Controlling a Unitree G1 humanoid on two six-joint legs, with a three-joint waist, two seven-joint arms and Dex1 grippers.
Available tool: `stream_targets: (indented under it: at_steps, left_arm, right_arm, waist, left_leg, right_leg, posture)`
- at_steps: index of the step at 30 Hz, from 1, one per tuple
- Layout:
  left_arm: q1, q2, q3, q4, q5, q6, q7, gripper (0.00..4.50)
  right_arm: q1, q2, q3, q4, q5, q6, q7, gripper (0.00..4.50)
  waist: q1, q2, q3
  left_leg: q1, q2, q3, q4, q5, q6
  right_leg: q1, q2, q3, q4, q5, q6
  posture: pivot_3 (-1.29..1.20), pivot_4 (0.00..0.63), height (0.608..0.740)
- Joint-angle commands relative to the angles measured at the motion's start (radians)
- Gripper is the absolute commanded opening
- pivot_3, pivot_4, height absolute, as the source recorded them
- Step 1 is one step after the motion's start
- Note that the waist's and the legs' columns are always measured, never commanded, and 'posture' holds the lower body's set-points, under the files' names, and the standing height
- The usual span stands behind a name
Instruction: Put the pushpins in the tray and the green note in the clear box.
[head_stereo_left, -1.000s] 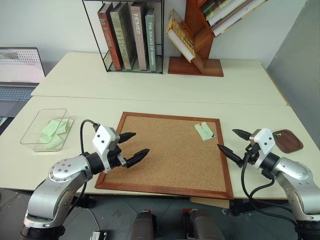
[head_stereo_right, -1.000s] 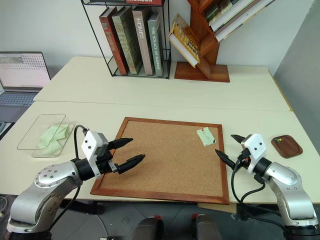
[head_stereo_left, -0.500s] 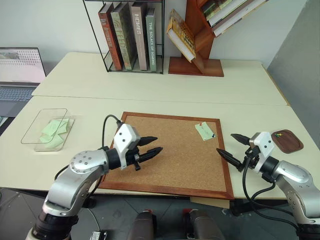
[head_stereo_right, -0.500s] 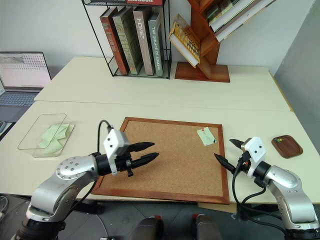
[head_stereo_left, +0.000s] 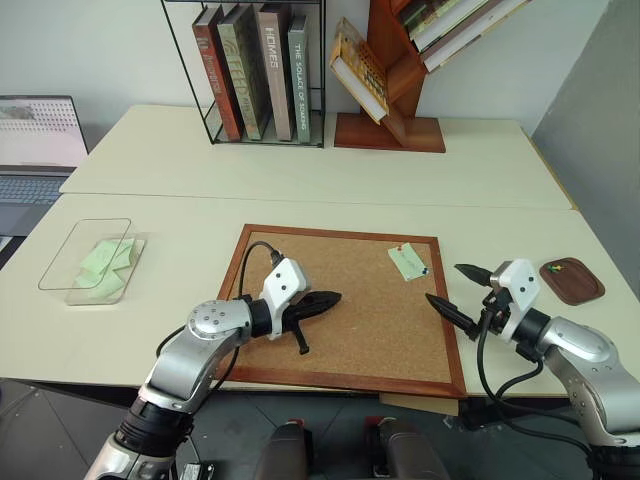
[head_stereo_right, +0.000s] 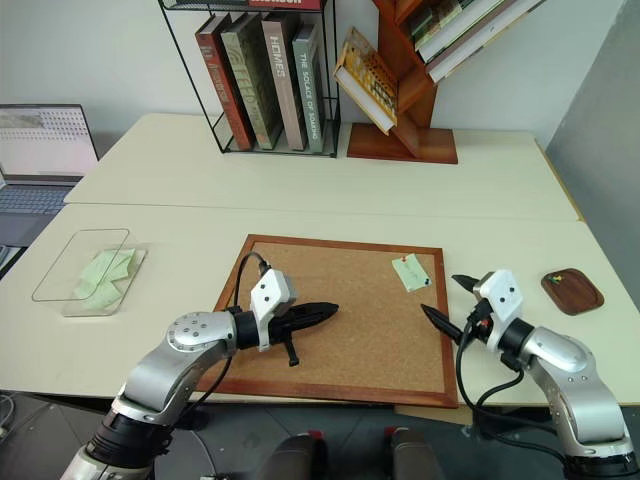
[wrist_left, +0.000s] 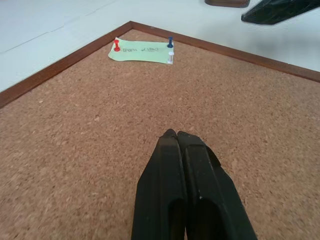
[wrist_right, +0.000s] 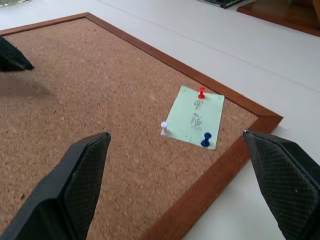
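Note:
The pushpins fasten the green note (head_stereo_left: 407, 262) to the cork board near my right gripper, so next my right gripper takes the red pushpin (wrist_right: 201, 93) to the tray first.
The green note (head_stereo_left: 409, 262) lies pinned near the far right corner of the cork board (head_stereo_left: 350, 340). Three pushpins stand in it: a red one (wrist_right: 201, 92), a blue one (wrist_right: 205, 140) and a white one (wrist_right: 164, 126). My right gripper (head_stereo_left: 443, 283) hangs open just off the board's right edge, pointing at the note from a short way off. My left gripper (head_stereo_left: 335, 297) is shut on nothing, low over the middle of the board and pointing toward the note. The brown tray (head_stereo_left: 572, 280) sits to the right of my right arm. The clear box (head_stereo_left: 58, 262) stands at the far left with green notes inside.
A wire book rack (head_stereo_left: 262, 70) and a wooden book stand (head_stereo_left: 390, 75) occupy the back table. A laptop (head_stereo_left: 38, 140) sits at the far left. The table seam runs behind the cork board.
My left gripper has gone from wide open to shut while swinging right and lower over the board's middle. The right gripper has stayed open in nearly the same spot.

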Motion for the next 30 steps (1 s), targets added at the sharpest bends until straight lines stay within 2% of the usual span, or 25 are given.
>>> stream_targets:
  at_steps: [1,6,11,20,23,25,26,30]
  left_arm:
    - [-0.024,-0.038,-0.032,0.057,0.04,-0.06,-0.002,0.01]
    - [-0.023,-0.059,-0.045,0.149,0.084,-0.104,0.001,0.01]
    - [-0.01,-0.056,-0.042,0.189,0.097,-0.133,-0.01,0.01]
    - [0.005,-0.061,-0.047,0.176,0.107,-0.135,-0.008,0.01]
    - [0.009,-0.063,-0.049,0.168,0.113,-0.131,-0.006,0.0]
    - [0.01,-0.065,-0.049,0.165,0.115,-0.129,-0.006,0.0]
    - [0.011,-0.065,-0.049,0.164,0.117,-0.129,-0.006,0.0]
    - [0.013,-0.067,-0.051,0.161,0.121,-0.128,-0.005,0.0]
  right_arm:
    - [-0.047,0.01,0.005,-0.048,0.013,0.034,-0.026,4.5]
    - [-0.127,0.034,0.037,-0.011,0.01,0.074,-0.048,4.5]
    - [-0.248,0.063,0.093,0.119,-0.04,0.119,-0.079,4.5]
    - [-0.471,0.157,0.182,0.458,-0.173,0.047,-0.127,4.5]
    - [-0.509,0.183,0.201,0.546,-0.215,0.002,-0.135,4.06]
    - [-0.526,0.196,0.205,0.591,-0.236,-0.022,-0.142,3.66]
    - [-0.535,0.202,0.204,0.614,-0.246,-0.034,-0.149,3.27]
    - [-0.562,0.223,0.196,0.682,-0.268,-0.068,-0.165,2.51]
  waist:
    - [0.001,0.0,0.0]
    - [0.0,0.0,0.0]
    - [-0.001,0.0,-0.001]
    - [-0.002,0.003,-0.002]
    - [-0.002,0.003,-0.002]
    - [-0.002,0.003,-0.002]
    - [-0.002,0.003,-0.002]
    - [-0.002,0.003,-0.002]
  left_leg:
    - [0.0,0.0,0.0,0.0,0.0,0.0]
    - [-0.001,0.0,0.0,0.0,0.0,0.0]
    - [0.0,0.0,0.0,0.0,0.0,0.0]
    - [0.001,0.0,0.0,0.0,0.0,0.0]
    - [0.001,0.0,0.0,0.0,0.0,0.0]
    - [0.001,0.0,0.001,0.0,0.0,0.0]
    - [0.0,0.0,0.0,0.0,0.0,0.0]
    - [0.001,0.0,0.0,0.0,0.0,0.0]
  right_leg:
    - [0.0,0.0,0.0,0.0,0.0,0.0]
    - [0.0,0.0,0.0,0.0,0.0,0.001]
    - [0.0,0.0,0.0,0.001,0.0,0.0]
    - [0.0,0.0,0.0,0.001,0.001,0.001]
    - [0.0,0.0,0.0,0.001,0.001,0.001]
    - [0.0,0.0,0.0,0.001,0.001,0.001]
    - [0.0,0.0,0.0,0.001,0.001,0.001]
    - [0.0,0.0,0.0,0.001,0.001,0.001]
  posture:
    - [0.0,0.15,0.74]
    - [0.0,0.15,0.74]
    - [0.0,0.15,0.74]
    - [0.0,0.15,0.74]
    - [0.0,0.15,0.74]
    - [0.0,0.15,0.74]
    - [0.0,0.15,0.74]
    - [0.0,0.15,0.74]
